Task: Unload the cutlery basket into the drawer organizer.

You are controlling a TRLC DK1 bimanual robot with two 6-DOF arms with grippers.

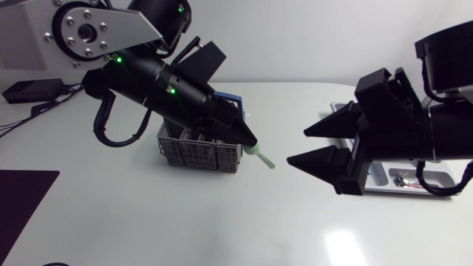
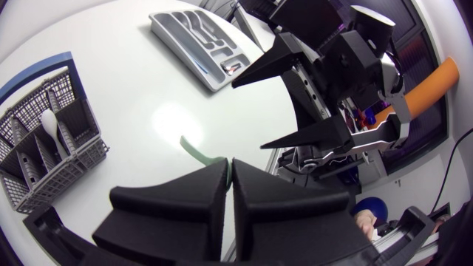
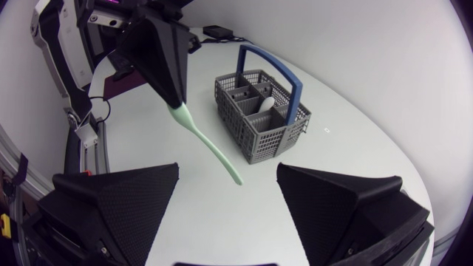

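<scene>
The pale green utensil [image 3: 211,144] gets wider where it goes into my left gripper [image 3: 180,114], so I expect a spoon bowl to be hidden between the fingers.
My left gripper [image 1: 251,140] is shut on one end of a pale green utensil [image 1: 264,158], held in the air just right of the grey cutlery basket [image 1: 198,151] with its blue handle. In the left wrist view the shut fingers [image 2: 214,193] pinch the green utensil [image 2: 199,151]. My right gripper [image 1: 298,146] stands open facing it. In the right wrist view the utensil's [image 3: 211,144] free end points into the gap of my right gripper [image 3: 228,170] without touching either finger. A white spoon [image 3: 266,105] stands in the basket [image 3: 262,122]. The grey drawer organizer [image 1: 440,177] lies at the far right, partly behind my right arm.
A small red and silver item [image 1: 412,183] lies in one organizer compartment. Cables and a black box [image 1: 29,90] sit at the table's back left, and a dark mat [image 1: 22,199] lies at the left edge. Bare white table spreads in front.
</scene>
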